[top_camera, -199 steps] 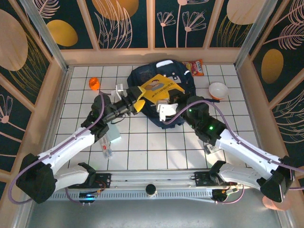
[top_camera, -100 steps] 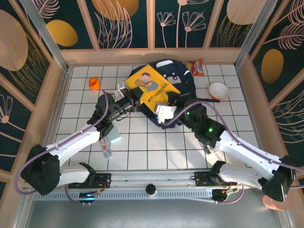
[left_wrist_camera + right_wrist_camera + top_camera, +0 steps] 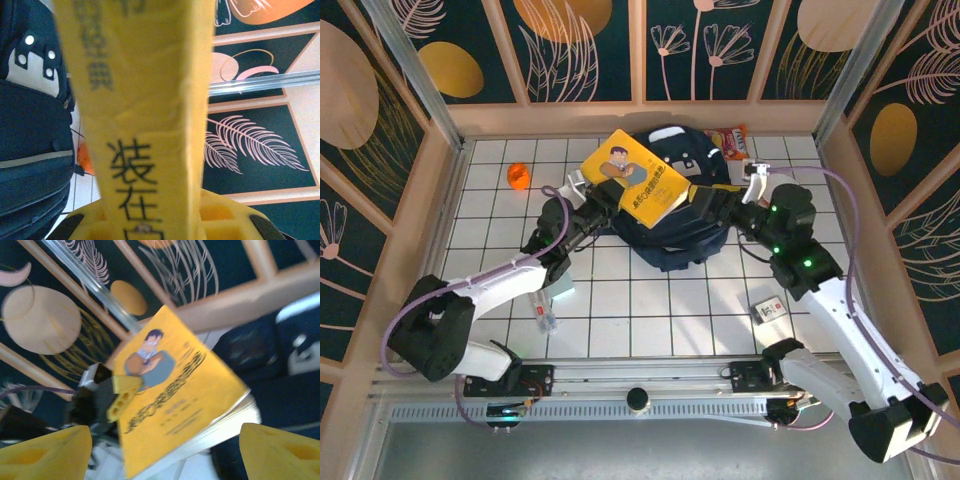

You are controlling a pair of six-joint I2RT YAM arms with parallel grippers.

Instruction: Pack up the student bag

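The thin cover edge [image 3: 226, 416] sits apart from the thick white pages, so I expect the yellow book [image 3: 172, 390] to open up at its cover when the robot carries it.
The student bag [image 3: 685, 235] lies at the back middle of the tiled table, a navy-blue backpack with a white patch. A yellow book [image 3: 632, 182] with a cartoon cover hangs tilted over the bag's left part. My left gripper [image 3: 598, 200] is shut on the book's left edge. In the left wrist view the book [image 3: 145, 100] runs up from between the left gripper [image 3: 160, 222], with the bag [image 3: 30, 150] at the left. My right gripper [image 3: 708, 200] stands open just right of the book. In the right wrist view the right gripper [image 3: 162, 455] is spread wide, the book [image 3: 170, 395] ahead of it and the bag [image 3: 280, 375] at the right.
An orange object [image 3: 518, 176] lies at the back left and a snack packet [image 3: 730, 143] behind the bag. A pale blue item [image 3: 560, 287] and a small tube [image 3: 546, 318] lie under the left arm. A small card [image 3: 769, 310] lies at the right front. Wooden walls enclose the table.
My left gripper has shut on the book and moved it down and back over the bag. My right gripper has opened, let go and swung away to the right.
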